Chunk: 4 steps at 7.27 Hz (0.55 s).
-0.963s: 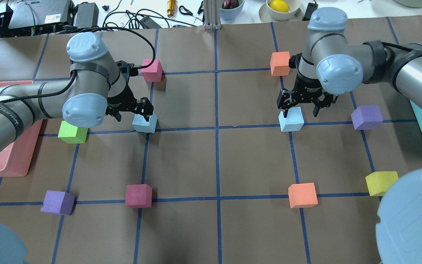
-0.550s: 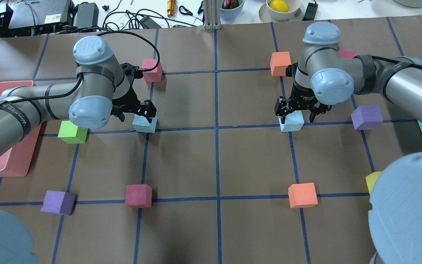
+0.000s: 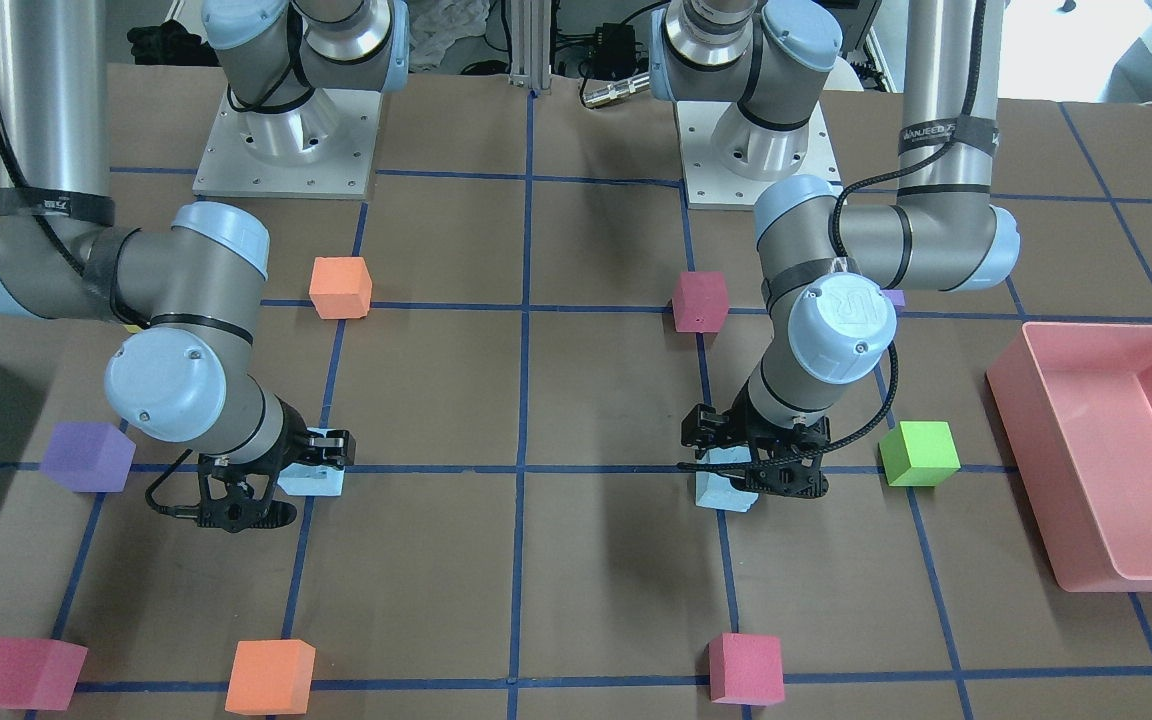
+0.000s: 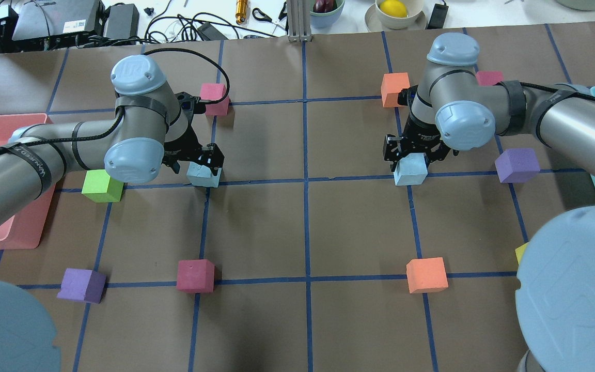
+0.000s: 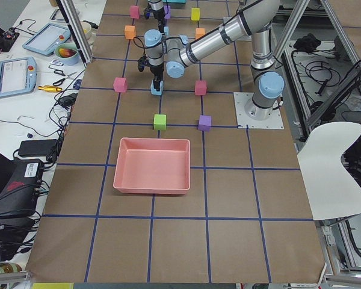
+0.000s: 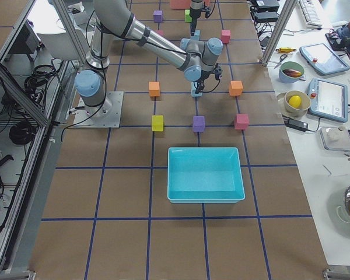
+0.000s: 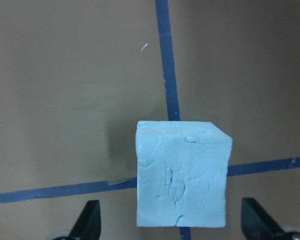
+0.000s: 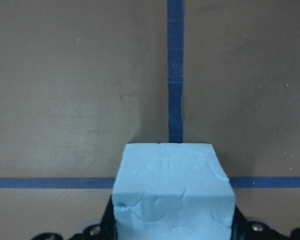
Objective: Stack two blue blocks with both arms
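The pale blue block (image 3: 724, 491) is marked with creases and dents (image 7: 174, 184), so I expect its sides to pinch inward when my left gripper squeezes and lifts it.
Two pale blue blocks rest on the brown table at blue tape crossings. My left gripper (image 4: 200, 161) is open and low over the left blue block (image 4: 203, 175). In the left wrist view its fingertips (image 7: 90, 222) stand apart on both sides of that block (image 7: 182, 175) with gaps. My right gripper (image 4: 415, 155) is down on the right blue block (image 4: 410, 171). In the right wrist view that block (image 8: 172, 195) fills the space between the black fingers, which press against its sides. From the front, both blocks (image 3: 726, 492) (image 3: 318, 480) sit on the table.
A green cube (image 4: 102, 186) lies just in front of the left arm and a magenta cube (image 4: 214, 98) behind it. An orange cube (image 4: 394, 89) and a purple cube (image 4: 517, 165) flank the right gripper. A pink tray (image 4: 18, 120) is far left, a teal bin (image 6: 205, 150) far right.
Both arms have come down over their blue blocks. The right gripper's fingers have drawn in against its block. The left gripper stays open around its block.
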Available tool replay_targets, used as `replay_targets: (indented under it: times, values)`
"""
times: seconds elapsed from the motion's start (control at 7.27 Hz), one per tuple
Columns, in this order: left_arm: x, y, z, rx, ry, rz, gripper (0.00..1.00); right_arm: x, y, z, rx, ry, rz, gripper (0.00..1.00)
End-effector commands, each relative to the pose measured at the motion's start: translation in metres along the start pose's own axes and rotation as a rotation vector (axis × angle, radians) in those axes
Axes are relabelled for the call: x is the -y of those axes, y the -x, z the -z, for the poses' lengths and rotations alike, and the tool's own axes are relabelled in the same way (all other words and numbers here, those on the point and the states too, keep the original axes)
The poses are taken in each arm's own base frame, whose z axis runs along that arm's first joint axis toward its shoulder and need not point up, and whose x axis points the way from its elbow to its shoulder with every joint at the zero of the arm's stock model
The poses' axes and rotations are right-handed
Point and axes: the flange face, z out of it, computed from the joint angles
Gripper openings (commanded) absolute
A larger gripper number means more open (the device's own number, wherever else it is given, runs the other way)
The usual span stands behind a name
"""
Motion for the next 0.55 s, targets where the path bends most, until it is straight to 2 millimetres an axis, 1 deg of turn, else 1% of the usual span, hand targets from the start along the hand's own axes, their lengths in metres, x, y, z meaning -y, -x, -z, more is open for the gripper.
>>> replay_targets:
  times: [0.0,0.14,0.28,0.41]
  values:
    - [0.002,-0.002,-0.006,-0.001,0.006,-0.007,0.97,-0.005,0.004,0.018,-0.004,-0.02,-0.007,0.0]
    - [0.003,-0.002,-0.008,0.002,-0.006,-0.012,0.96,-0.032,0.021,0.054,0.006,-0.011,-0.026,0.0]
    - [0.004,-0.003,-0.009,0.002,-0.006,-0.006,0.96,-0.073,0.046,0.077,0.077,0.078,-0.027,0.0]
    - [0.003,-0.003,-0.013,0.001,0.002,-0.007,0.95,-0.106,0.087,0.085,0.072,0.094,-0.05,0.0]
